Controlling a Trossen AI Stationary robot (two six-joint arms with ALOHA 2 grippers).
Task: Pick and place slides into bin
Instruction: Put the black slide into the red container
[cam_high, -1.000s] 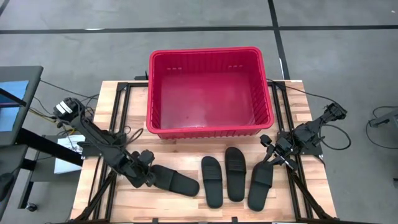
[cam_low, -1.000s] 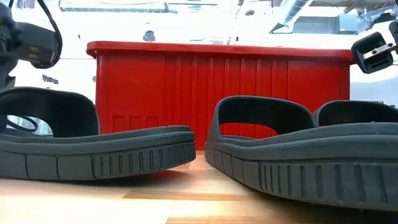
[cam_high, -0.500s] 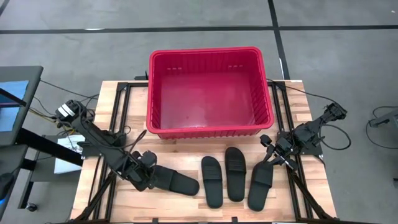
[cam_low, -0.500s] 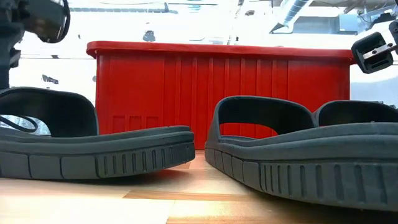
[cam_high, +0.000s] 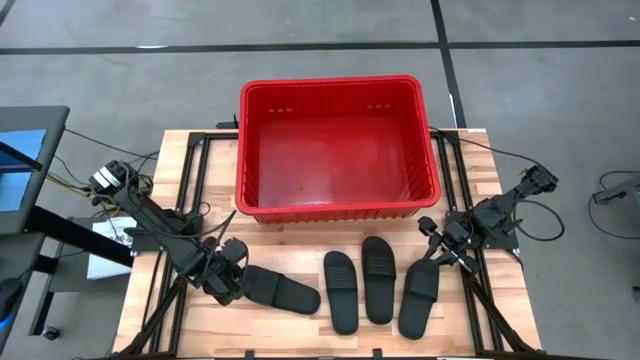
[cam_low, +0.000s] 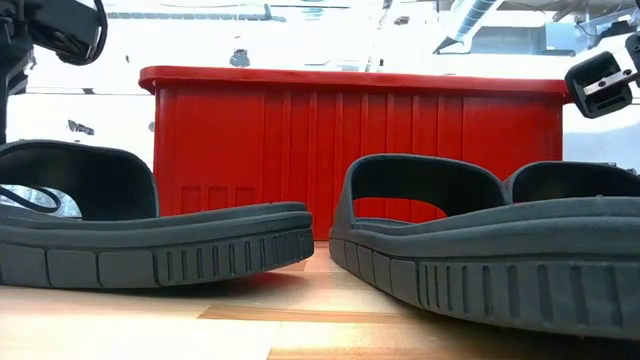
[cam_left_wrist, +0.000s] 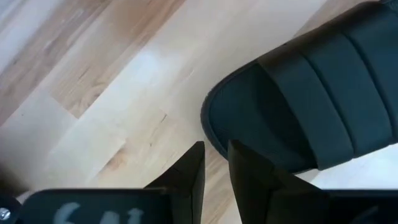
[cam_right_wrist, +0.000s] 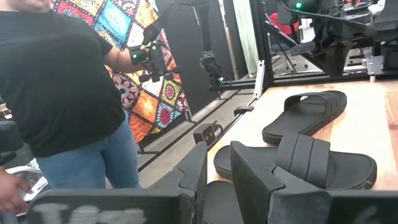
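The slide's toe edge is beside wood (cam_left_wrist: 216, 160) that my left gripper's fingers are almost closed over, so I should open the fingers wide and put them on both sides of the toe edge (cam_left_wrist: 211, 130) before I lift.
Four black slides lie soles down on the wooden table in front of the red bin (cam_high: 330, 82): one at the left (cam_high: 282, 293), two in the middle (cam_high: 342, 291) (cam_high: 378, 279), one at the right (cam_high: 419, 297). My left gripper (cam_high: 233, 276) hangs above the left slide's strap end (cam_left_wrist: 214, 121), pointing steeply down. Its fingers (cam_left_wrist: 216, 148) are shut to a narrow slit with the rim of the slide's sole and bare wood showing between them. My right gripper (cam_high: 433, 254) waits level by the right slide's far end, part open and empty (cam_right_wrist: 217, 152).
The bin (cam_low: 350, 150) stands at the table's far middle, open and with its floor bare. Black frame rails and cables run along both table sides (cam_high: 190, 190). A person in a black shirt (cam_right_wrist: 56, 81) stands beyond the table's near edge. Bare wood lies left of the left slide (cam_left_wrist: 93, 93).
My left gripper has risen above the left slide's end and tipped to point more steeply down. Its fingers have kept the same narrow gap. The slide has stayed where it was.
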